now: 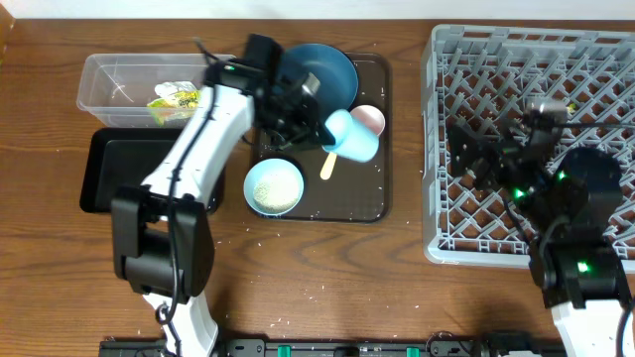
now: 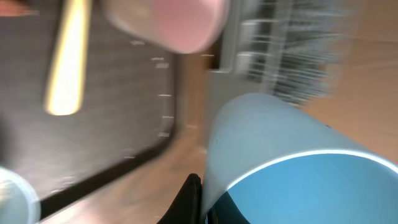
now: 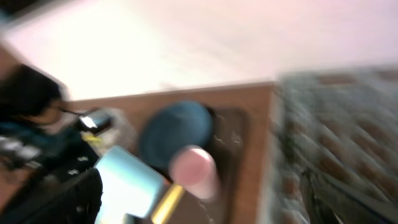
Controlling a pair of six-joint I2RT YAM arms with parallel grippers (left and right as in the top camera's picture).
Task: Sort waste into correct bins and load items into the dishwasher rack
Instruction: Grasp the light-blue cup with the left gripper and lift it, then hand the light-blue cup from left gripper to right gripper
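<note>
The small light blue cup's rim (image 2: 273, 169) is pinched in my left gripper, close to the grey dishwasher rack but not yet over it. Next, my right gripper grabs the cup's base end (image 1: 368, 148) and loads the cup.
My left gripper (image 1: 322, 124) is shut on the small light blue cup (image 1: 353, 136) and holds it above the dark brown serving tray (image 1: 382, 198). In the left wrist view one finger (image 2: 194, 198) presses on the cup's wall (image 2: 280, 155). The pink cup (image 1: 370, 118), the yellow spoon (image 1: 327, 166), the light blue bowl (image 1: 274, 186) and the dark blue plate (image 1: 319, 71) are on that tray. The yellow-green wrapper (image 1: 177, 99) lies in the clear tub (image 1: 104, 74). My right gripper (image 1: 466, 151) is open and empty over the grey dishwasher rack (image 1: 496, 59).
The black tray (image 1: 109, 169) lies in front of the clear tub at the left. Loose white rice grains (image 1: 310, 213) are scattered on the serving tray and the wood table. The right wrist view is blurred and shows the pink cup (image 3: 194, 169) and the plate (image 3: 177, 127).
</note>
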